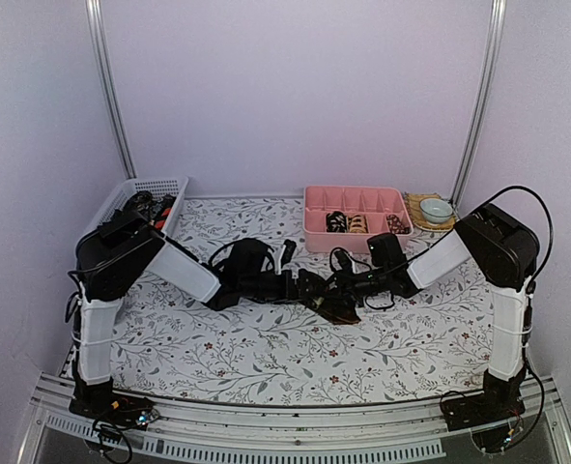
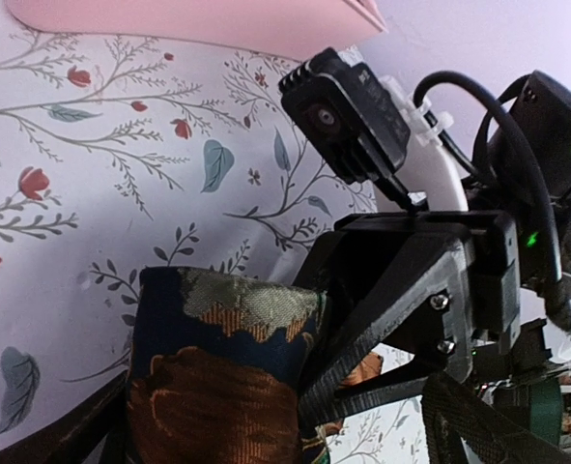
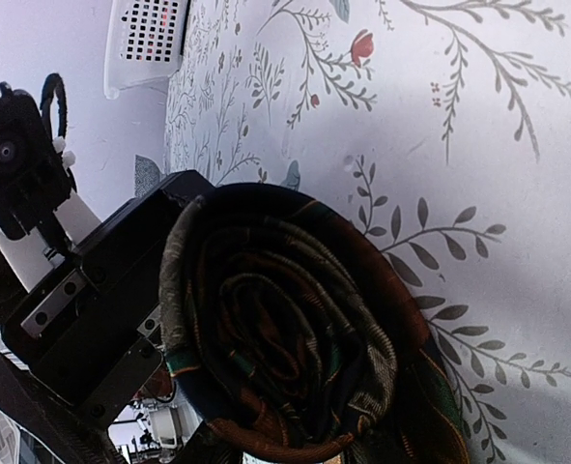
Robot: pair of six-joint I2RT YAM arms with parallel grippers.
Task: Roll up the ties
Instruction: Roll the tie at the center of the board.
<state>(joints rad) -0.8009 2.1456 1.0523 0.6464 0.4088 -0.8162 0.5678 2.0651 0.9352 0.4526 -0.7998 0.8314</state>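
Next, my right gripper moves back while my left gripper turns the coil over the tail (image 1: 311, 285), because the tie's loose tail (image 1: 340, 313) sticks out at a slant from the coil.
A dark tie with brown, orange and green patterning is wound into a fist-sized coil (image 3: 285, 329) at mid-table (image 1: 335, 305). My right gripper (image 1: 345, 290) is shut on the tie; its black ribbed fingers (image 2: 382, 329) clamp the coil's side, with orange fabric showing between them. My left gripper (image 1: 312, 293) faces it from the left and is open. Its fingers stand wide, with the coil (image 2: 217, 377) between them and a gap on the right side. Rolled ties (image 1: 336, 222) lie in the pink tray (image 1: 355, 197), and other ties (image 1: 159, 207) lie in the white basket (image 1: 152, 186).
The pink compartment tray stands at the back centre, close behind both grippers. A small bowl (image 1: 436, 208) on a mat sits at the back right. The white mesh basket (image 3: 148, 39) is at the back left. Both arms' cables (image 1: 229, 253) loop over the floral cloth.
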